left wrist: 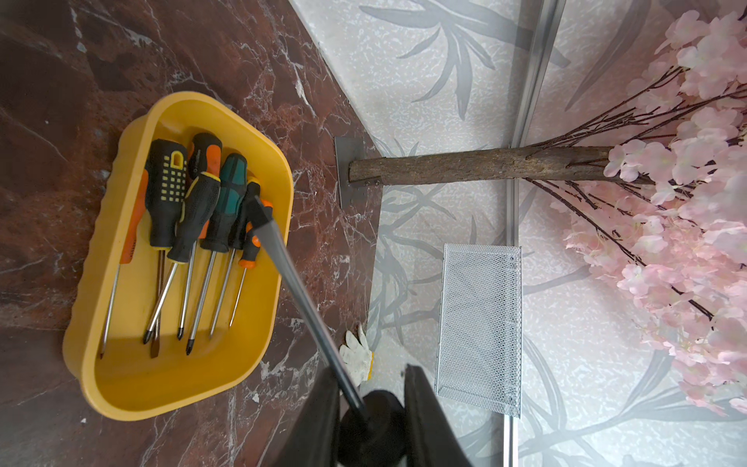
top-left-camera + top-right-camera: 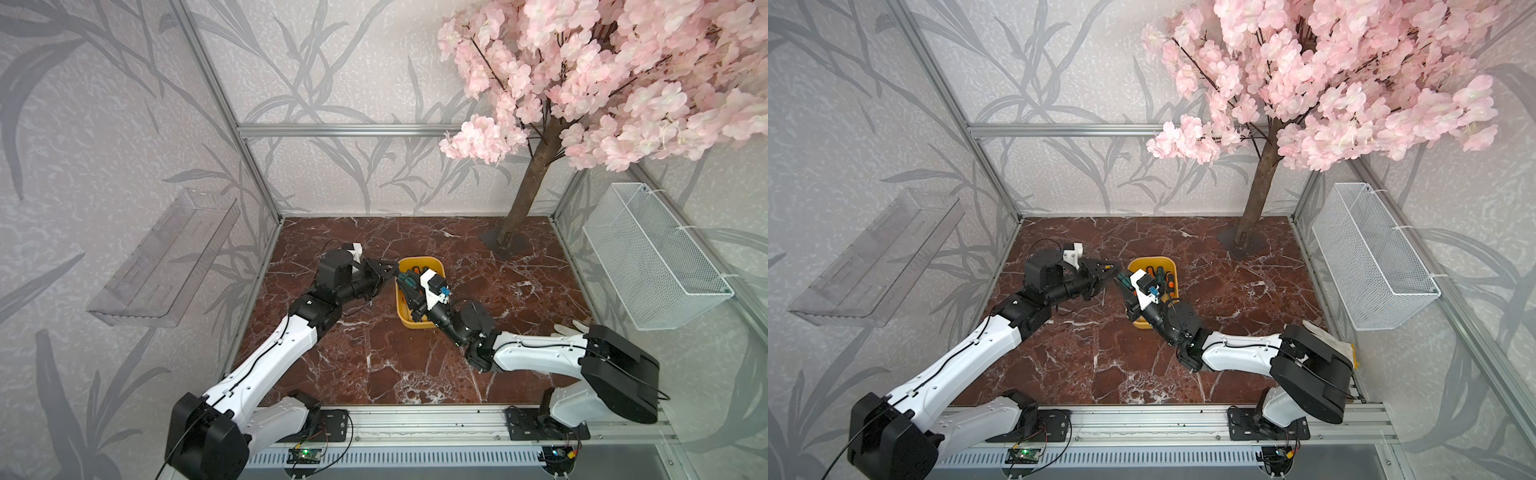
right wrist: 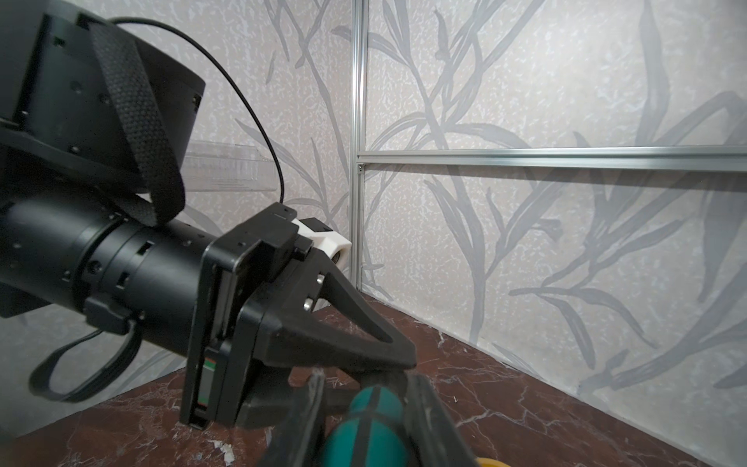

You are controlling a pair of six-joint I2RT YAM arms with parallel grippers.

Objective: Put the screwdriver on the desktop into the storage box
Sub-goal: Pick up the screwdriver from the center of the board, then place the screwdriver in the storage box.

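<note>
The teal-handled screwdriver (image 2: pixel 1124 281) is held by both my grippers, so next my left gripper lets go and moves back before my right gripper lays the screwdriver in the storage box (image 1: pixel 186 264).
The yellow storage box (image 2: pixel 437 264) stands in the middle of the desktop (image 2: pixel 374 361). In the left wrist view the box (image 1: pixel 133 388) holds several screwdrivers (image 1: pixel 190 210). My right gripper (image 2: pixel 404 281) hangs above the box's left rim. Its jaws are shut on a teal-handled screwdriver (image 3: pixel 364 436), whose black front end points at the left gripper's fingers (image 3: pixel 343 356). My left gripper (image 2: pixel 392 269) meets it almost tip to tip. In its own view the left gripper (image 1: pixel 370 376) is shut on a black round handle (image 1: pixel 372 424). Its dark shaft (image 1: pixel 299 299) reaches over the box.
A tree trunk on a metal foot plate (image 2: pixel 505 243) stands at the back right, with pink blossom overhead. A white wire basket (image 2: pixel 652 257) hangs on the right wall and a clear shelf (image 2: pixel 162 262) on the left wall. A white glove (image 2: pixel 569 328) lies by the right arm.
</note>
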